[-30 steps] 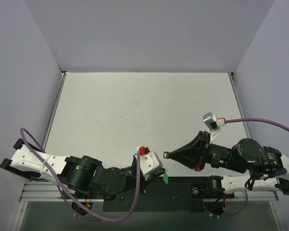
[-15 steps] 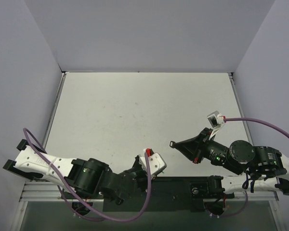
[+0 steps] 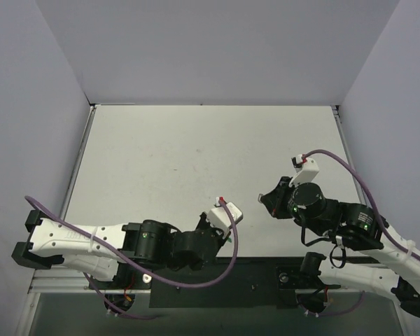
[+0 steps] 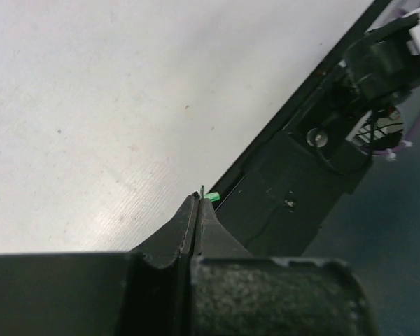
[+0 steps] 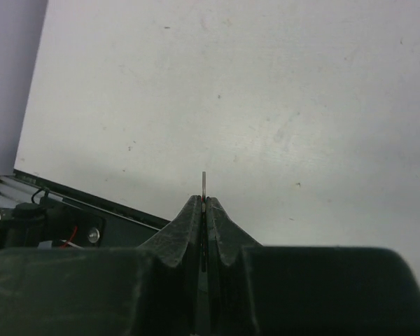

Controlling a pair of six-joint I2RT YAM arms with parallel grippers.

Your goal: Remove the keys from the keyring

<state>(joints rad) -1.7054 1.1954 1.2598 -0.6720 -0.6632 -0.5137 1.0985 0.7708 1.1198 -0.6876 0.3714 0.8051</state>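
My right gripper should keep moving the silver key [image 3: 260,198] down toward the open white table [image 3: 239,183] and let go of it there, as the key is clear of the green keyring.
My left gripper [image 4: 198,199] is shut on the bright green keyring [image 4: 212,198]; only its green tip pokes out between the fingertips, over the table's near edge. In the top view the left wrist [image 3: 226,213] hides the fingers and most of the keyring; only a small green bit shows. My right gripper [image 5: 204,201] is shut on the thin silver key [image 5: 204,183], seen edge-on and standing out of the fingertips above the white table [image 5: 280,84]. In the top view the right gripper [image 3: 264,202] is to the right of the left wrist, well apart from it. The key and the keyring are separate.
The black base rail [image 4: 294,182] with the arm mounts runs along the table's near edge. Grey walls stand on the left, back and right of the white table [image 3: 196,154]. Purple cables [image 3: 350,175] loop over both arms.
My right gripper has pulled back to the right and turned, carrying the key. My left wrist has shifted up over the table edge. Only a small bit of the green keyring still shows in the top view.
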